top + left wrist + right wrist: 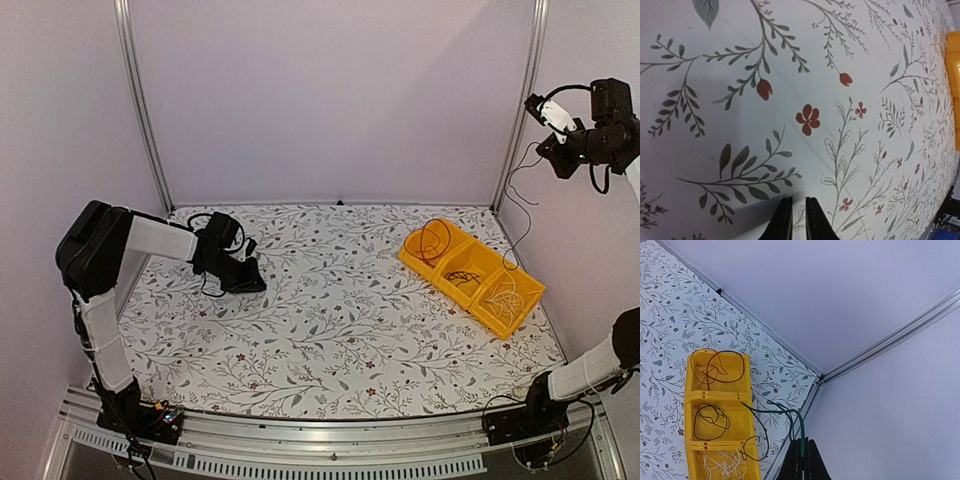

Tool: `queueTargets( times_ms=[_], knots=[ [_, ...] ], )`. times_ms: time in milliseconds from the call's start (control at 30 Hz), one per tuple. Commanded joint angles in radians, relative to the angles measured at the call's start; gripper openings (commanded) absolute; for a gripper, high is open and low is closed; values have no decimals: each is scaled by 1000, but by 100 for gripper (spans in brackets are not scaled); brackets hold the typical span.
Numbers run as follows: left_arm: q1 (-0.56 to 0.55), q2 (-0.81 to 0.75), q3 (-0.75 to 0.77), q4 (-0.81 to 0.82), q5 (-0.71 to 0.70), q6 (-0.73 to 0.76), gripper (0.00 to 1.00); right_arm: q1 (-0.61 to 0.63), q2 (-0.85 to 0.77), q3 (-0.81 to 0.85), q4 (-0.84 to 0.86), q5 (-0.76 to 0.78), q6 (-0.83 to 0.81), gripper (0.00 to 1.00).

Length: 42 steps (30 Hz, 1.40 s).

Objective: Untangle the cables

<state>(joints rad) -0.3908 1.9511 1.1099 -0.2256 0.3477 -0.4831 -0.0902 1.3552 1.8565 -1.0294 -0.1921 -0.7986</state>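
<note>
The green wire's hanging end hangs out past the tray's edge next to the wall, so next I swing my right gripper outward and lower the wire into the tray's middle section (466, 274).
My right gripper (550, 152) is raised high at the back right. In the right wrist view it (804, 444) is shut on a thin green wire (775, 411), and the wire's darker-looking lower length (756, 440) hangs beside it. The wire's hanging end trails down past the yellow tray's edge next to the wall. The hanging wire (512, 195) shows hair-thin in the top view. The tray (408, 255) holds a red-brown loop (435, 240), a black coil (462, 278) and whitish wires (508, 300), one kind per compartment. My left gripper (255, 285) rests low on the left of the table. Its jaws (799, 200) stand a narrow gap apart with nothing between.
The floral tablecloth (330, 310) covers the table. Pale walls with aluminium posts (140, 100) close in the back and sides. The tray sits near the right wall (580, 260). A metal rail (330, 440) runs along the near edge.
</note>
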Motion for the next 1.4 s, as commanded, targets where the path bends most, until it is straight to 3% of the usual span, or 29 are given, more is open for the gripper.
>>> queueTargets(
  times_ms=[0,500,1000,1367],
  knots=[
    [-5,21,-47,-22,-15,-11,8,-2,-1,-4,32,-24,21,0],
    [-16,18,-63,-18,-11,-22,8,-2,32,100,28,-164,90,0],
    [-19,35,-44,-30,-11,-12,9,-2,-1,-156,94,-145,100,0],
    [-19,39,-27,-44,-11,-14,9,-2,40,-411,93,-345,153,0]
  ],
)
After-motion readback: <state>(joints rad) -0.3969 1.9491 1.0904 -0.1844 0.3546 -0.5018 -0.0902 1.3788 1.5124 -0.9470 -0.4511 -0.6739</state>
